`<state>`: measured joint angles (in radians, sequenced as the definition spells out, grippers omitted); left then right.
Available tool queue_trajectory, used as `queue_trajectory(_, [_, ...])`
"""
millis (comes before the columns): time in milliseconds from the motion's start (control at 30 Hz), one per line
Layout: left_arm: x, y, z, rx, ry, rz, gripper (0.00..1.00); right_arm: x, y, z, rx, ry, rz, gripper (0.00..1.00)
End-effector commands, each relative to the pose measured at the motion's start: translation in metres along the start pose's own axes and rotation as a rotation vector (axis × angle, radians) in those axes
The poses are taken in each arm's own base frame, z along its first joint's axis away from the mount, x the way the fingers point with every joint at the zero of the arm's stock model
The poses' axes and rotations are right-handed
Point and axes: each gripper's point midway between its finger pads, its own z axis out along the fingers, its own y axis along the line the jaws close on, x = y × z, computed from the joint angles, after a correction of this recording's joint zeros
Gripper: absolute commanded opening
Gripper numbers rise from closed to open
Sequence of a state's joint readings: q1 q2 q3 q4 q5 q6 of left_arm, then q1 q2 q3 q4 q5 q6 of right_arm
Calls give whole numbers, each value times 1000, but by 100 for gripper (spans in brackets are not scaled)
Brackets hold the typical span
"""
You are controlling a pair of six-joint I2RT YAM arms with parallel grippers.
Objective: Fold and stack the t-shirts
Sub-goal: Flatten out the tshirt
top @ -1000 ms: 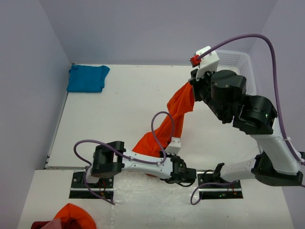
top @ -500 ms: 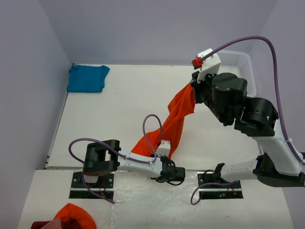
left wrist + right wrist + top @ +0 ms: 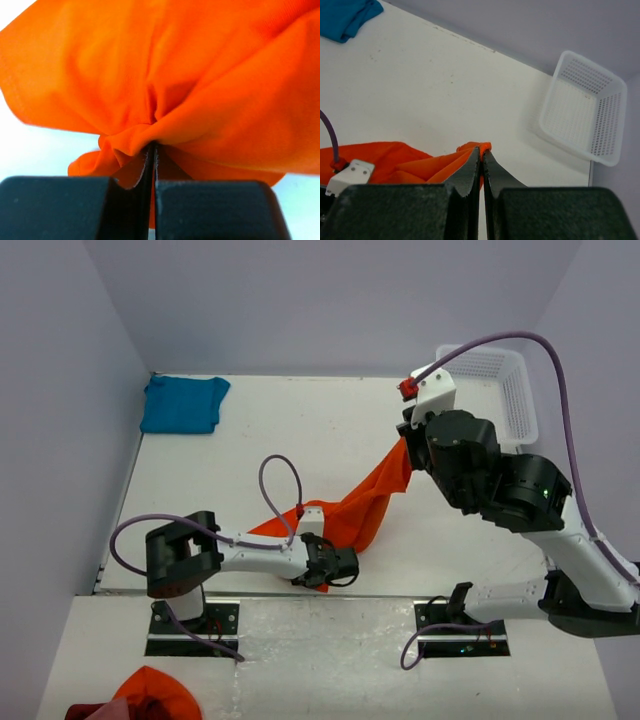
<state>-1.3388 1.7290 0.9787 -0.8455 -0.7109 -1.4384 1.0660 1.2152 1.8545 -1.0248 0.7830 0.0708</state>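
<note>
The robot's left gripper is pinching a bunch of orange cloth (image 3: 145, 127) inside the orange t-shirt's edges, so the robot should lower the t-shirt and take hold of it by an outer end before it spreads it out.
The orange t-shirt (image 3: 362, 506) hangs stretched between my two grippers over the table's near middle. My right gripper (image 3: 405, 436) is shut on its upper end; in the right wrist view the cloth (image 3: 410, 165) is pinched at my gripper (image 3: 481, 150). My left gripper (image 3: 345, 562) is shut on its lower end near the table's front edge; in the left wrist view orange cloth (image 3: 200, 80) bunches at my gripper (image 3: 153, 147). The teal-blue t-shirt (image 3: 184, 403) lies folded at the far left corner and shows in the right wrist view (image 3: 347, 17).
A white mesh basket (image 3: 505, 390) stands at the far right and shows in the right wrist view (image 3: 585, 107). More orange and red cloth (image 3: 150, 695) lies off the table at the bottom left. Purple cables loop over both arms.
My left gripper has swung left and forward onto the table, drawing the shirt's lower end with it. My right gripper has lowered slightly; the shirt now hangs flatter.
</note>
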Motion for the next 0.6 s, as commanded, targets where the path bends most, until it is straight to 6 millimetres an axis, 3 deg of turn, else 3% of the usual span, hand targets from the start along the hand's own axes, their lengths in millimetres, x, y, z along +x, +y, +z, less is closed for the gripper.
queue_trajectory(0, [-30,6,6,2,-56,-27,0,16,-7,0,61,27,45,0])
queue_trajectory(133, [-47,16,26,0,-62,-14,0,49,1,7,71,110,39,0])
queue_trajectory(367, [-89,28,59,-44,-106,-8,0,77,15,11,31,154,53,0])
queue_trajectory(567, [-118,25,55,-69,-162,11,0,85,24,16,9,166,42,0])
